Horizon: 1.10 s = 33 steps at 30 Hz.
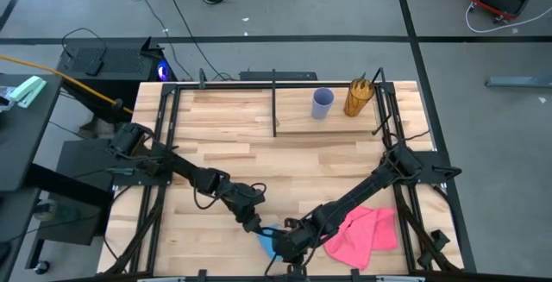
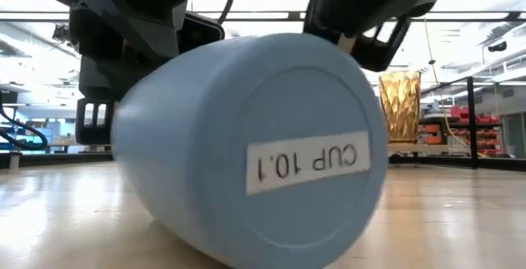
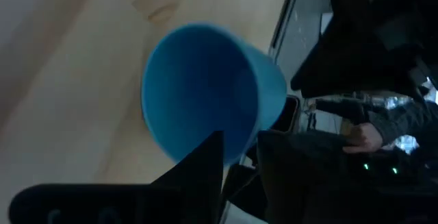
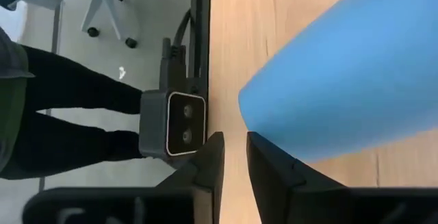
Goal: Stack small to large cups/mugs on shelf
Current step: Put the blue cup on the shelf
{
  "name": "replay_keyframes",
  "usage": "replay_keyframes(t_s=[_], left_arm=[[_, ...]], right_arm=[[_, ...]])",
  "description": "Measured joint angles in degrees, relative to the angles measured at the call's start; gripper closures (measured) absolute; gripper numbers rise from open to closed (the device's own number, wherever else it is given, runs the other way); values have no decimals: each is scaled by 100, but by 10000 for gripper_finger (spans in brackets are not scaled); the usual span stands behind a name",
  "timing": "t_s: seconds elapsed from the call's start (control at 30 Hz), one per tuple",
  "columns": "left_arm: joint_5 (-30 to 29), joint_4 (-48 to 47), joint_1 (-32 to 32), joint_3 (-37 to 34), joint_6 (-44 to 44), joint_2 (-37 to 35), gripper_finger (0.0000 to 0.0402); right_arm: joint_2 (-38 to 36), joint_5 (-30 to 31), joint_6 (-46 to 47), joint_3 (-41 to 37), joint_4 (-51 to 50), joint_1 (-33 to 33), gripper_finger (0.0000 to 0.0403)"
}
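The blue cup lies (image 2: pixel 271 154) on its side, its opening toward my left gripper, so this gripper should first lift the cup by its rim (image 3: pixel 237 158) and turn it upright.
The short blue cup (image 1: pixel 266 240) lies tilted on its side near the table's front edge. Its labelled base (image 2: pixel 308 164) faces the low camera and its open mouth (image 3: pixel 198 94) faces my left gripper. My left gripper (image 1: pixel 254 222) is part open at the cup's rim. My right gripper (image 1: pixel 289 242) is part open and empty just right of the cup, and I cannot tell whether it touches the cup. The lavender cup (image 1: pixel 322 103) and the amber cup (image 1: pixel 358 97) stand upright on the wooden shelf (image 1: pixel 233 109) at the far right. My left gripper straddles the blue cup's wall at the rim (image 3: pixel 241 147), with one finger (image 3: pixel 204 166) inside the mouth and the other outside. It comes from the table's left and far side, slanting down. The cup is tilted, and its lower side (image 2: pixel 238 248) rests on the table.
A pink cloth (image 1: pixel 362 234) lies at the near right, beside my right arm. A thin black divider post (image 1: pixel 274 101) stands on the shelf left of the cups. The low camera's housing (image 4: pixel 172 124) sits at the table's near edge. A person stands beyond that edge (image 4: pixel 75 107).
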Motion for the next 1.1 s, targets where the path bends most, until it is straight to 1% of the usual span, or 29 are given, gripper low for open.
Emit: replay_keyframes(t_s=[0.17, 0.33, 0.53, 0.7, 0.93, 1.1], left_arm=[[69, -15, 40, -2, 113, 15, 302], [69, 155, 45, -4, 112, 15, 302], [69, 264, 43, 62, 140, 15, 304], [69, 281, 64, 172, 148, 15, 311], [69, 282, 65, 175, 142, 15, 327], [69, 287, 97, 175, 116, 15, 353]], right_arm=[[0, 2, 161, -90, -6, -32, 348], [-1, -75, 380, -389, 43, -30, 358], [4, -85, 503, -616, 169, -99, 362], [4, -84, 449, -629, 291, -208, 362], [4, -73, 272, -629, 299, -316, 362], [4, 3, 242, -629, 228, -398, 362]])
